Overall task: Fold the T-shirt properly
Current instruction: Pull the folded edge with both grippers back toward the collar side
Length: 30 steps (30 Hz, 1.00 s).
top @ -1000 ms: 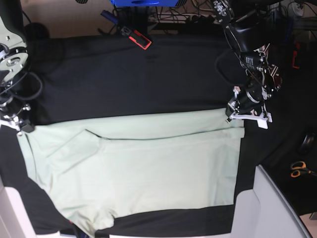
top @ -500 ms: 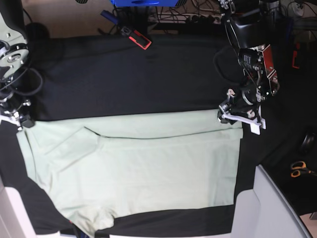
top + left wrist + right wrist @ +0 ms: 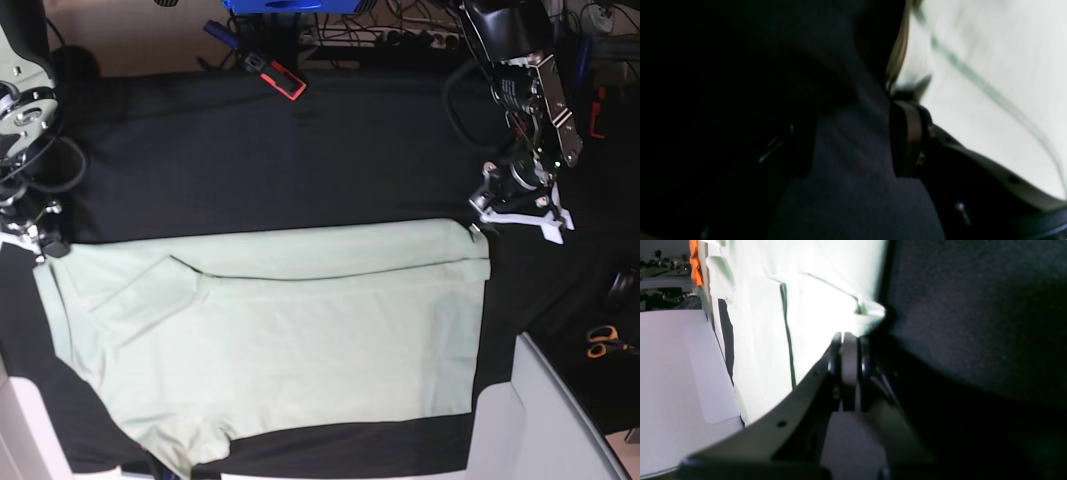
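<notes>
Only black tablecloth [image 3: 852, 150] is under my left gripper's fingers, so next I move them over the end of the T-shirt's folded strip [image 3: 463, 238] and close them before I pull.
The pale mint-green T-shirt [image 3: 290, 330] lies spread on the black tablecloth [image 3: 270, 150], its far strip folded over along a dark crease. My left gripper [image 3: 510, 215] is open just beyond the shirt's far right corner. In the left wrist view [image 3: 853, 143] only black cloth shows between its fingers [image 3: 907, 140], and the shirt [image 3: 990, 66] lies to the right. My right gripper [image 3: 45, 245] sits at the shirt's far left corner. In the right wrist view [image 3: 848, 340] its jaws are pressed together on the bunched shirt corner [image 3: 867, 315].
A red and black tool [image 3: 275, 72] lies at the table's far edge. Orange-handled scissors [image 3: 600, 340] lie at the right. A white bin [image 3: 545, 420] stands at the front right. Another white surface [image 3: 673, 373] borders the shirt on the right arm's side.
My left gripper has pulled away from the shirt's far right corner, up and to the right, and that corner now lies flat. The right gripper has barely moved.
</notes>
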Motion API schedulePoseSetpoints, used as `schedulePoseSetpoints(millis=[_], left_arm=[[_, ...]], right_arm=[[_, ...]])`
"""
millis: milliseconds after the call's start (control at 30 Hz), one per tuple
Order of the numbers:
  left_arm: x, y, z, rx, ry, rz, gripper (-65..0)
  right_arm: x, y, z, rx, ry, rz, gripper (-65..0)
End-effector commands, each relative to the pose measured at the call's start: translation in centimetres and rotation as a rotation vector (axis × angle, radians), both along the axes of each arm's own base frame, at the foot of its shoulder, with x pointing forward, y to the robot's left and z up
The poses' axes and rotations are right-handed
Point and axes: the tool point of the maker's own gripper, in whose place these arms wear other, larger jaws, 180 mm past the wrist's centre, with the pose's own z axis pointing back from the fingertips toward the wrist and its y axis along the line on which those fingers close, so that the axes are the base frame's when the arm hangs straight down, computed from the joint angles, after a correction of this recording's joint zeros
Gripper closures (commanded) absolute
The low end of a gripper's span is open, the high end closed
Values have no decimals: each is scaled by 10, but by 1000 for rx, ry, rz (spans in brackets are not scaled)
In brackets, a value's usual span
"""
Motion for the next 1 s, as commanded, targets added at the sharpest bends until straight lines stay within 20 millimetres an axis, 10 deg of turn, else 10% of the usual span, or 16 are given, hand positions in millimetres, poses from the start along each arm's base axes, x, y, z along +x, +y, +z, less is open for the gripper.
schedulePoseSetpoints(millis=[0,267,800,967], left_arm=[[19,10,19,28,-63,8,-349],[46,8,33,23,-112,7,-408],[49,-32,-28,-6,6,-92,-462],[46,-43,-36,-13,21,-115,-267]], right_arm=[[9,-17,15,-32,-47,-22,0],[7,-17,14,-33,-43,-20,0],[8,-17,15,-33,-45,-20,0],[8,-19,15,-36,-46,-22,0]])
